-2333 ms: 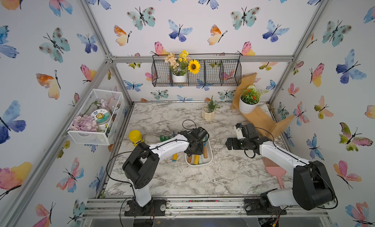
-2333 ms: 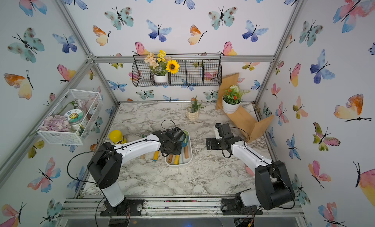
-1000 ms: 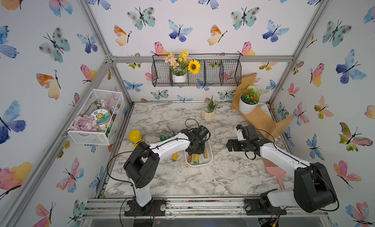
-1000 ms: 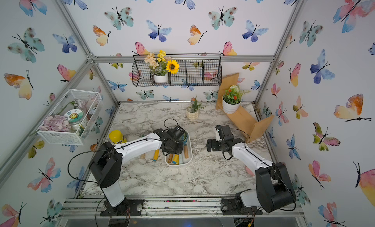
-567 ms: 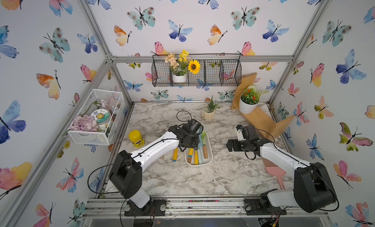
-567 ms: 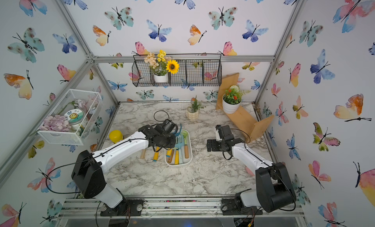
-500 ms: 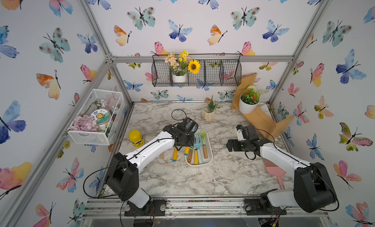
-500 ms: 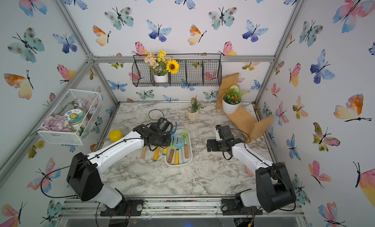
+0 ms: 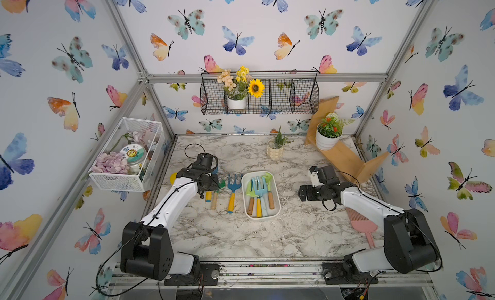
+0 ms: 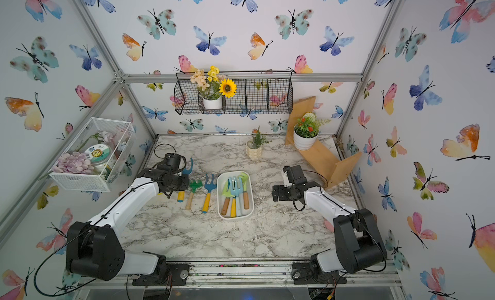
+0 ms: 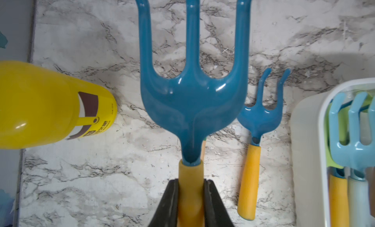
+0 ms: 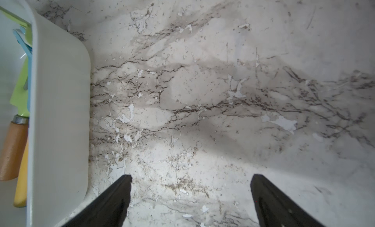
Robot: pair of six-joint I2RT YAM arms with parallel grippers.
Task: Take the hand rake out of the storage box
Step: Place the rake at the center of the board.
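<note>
The hand rake [image 11: 191, 98] is level and the marble [image 11: 134, 149] beside the yellow bottle is open, so I should keep lowering the rake there with my left gripper and then let it go.
The hand rake [image 11: 192, 98], dark blue with three tines and a yellow handle, is clamped by its handle in my left gripper [image 11: 191, 181]. In both top views the rake [image 10: 188, 167] hangs over the marble at the left, outside the storage box [image 9: 261, 218], and the left gripper [image 9: 211, 184] is well left of that box. The white storage box [image 10: 235, 218] holds several other tools. My right gripper [image 12: 190, 177] stands open and empty over bare marble, just right of the box wall [image 12: 58, 114], low to the table [image 9: 302, 192].
A small blue fork with a yellow handle [image 9: 232, 191] and a green rake [image 9: 218, 188] lie left of the box. A yellow bottle [image 11: 40, 104] lies at the left edge. A pink comb [image 9: 361, 223], a cactus pot [image 9: 276, 148] and a potted plant [image 9: 328, 137] sit right and back.
My left gripper has lifted the hand rake out of the storage box and carried it left, past the tools on the marble. The right arm has stayed put.
</note>
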